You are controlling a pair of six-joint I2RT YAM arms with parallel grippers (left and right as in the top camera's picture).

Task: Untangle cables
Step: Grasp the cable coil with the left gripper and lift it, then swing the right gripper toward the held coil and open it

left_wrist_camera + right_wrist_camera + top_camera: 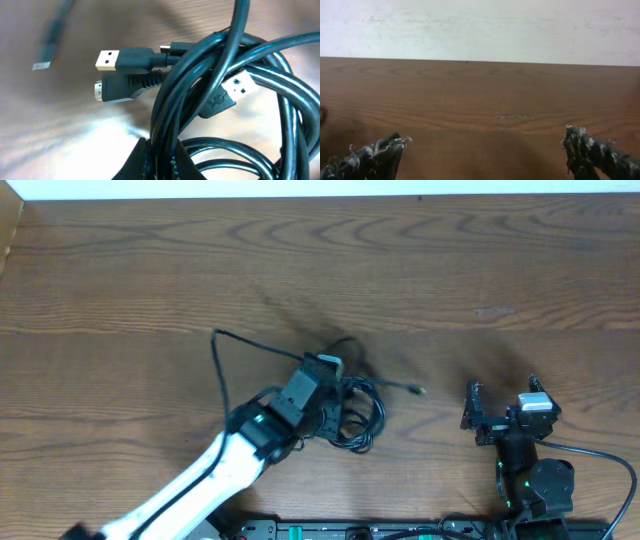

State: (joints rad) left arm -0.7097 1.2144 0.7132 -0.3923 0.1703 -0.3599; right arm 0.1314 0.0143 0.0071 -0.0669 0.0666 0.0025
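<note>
My left gripper is pinching the whole tangle, and its hanging loops (364, 423) are short of my right gripper. I should lift the tangle across so that my right gripper (500, 400) can grip it.
The cables (356, 416) hang from my left gripper as a black tangle of loops above the table's middle. The left arm's own cable (222, 352) arcs out to the left, and a small plug end (419, 390) points right. My left gripper (333, 410) is holding up the tangle. In the left wrist view it (163, 162) is shut on a few cable strands (165, 125) pinched between its fingers (142, 162). Just beyond lie a gold USB plug (117, 58), a second connector (112, 90) and a white-tongued plug (235, 87). My right gripper (503, 408) stands open to the right, nothing between its fingertips (385, 150).
The wooden table (120, 280) stretches to a white wall (480, 25) at the back. A thick black arm cable (600, 455) curves by the right arm's base. A black rail (330, 530) runs along the front edge.
</note>
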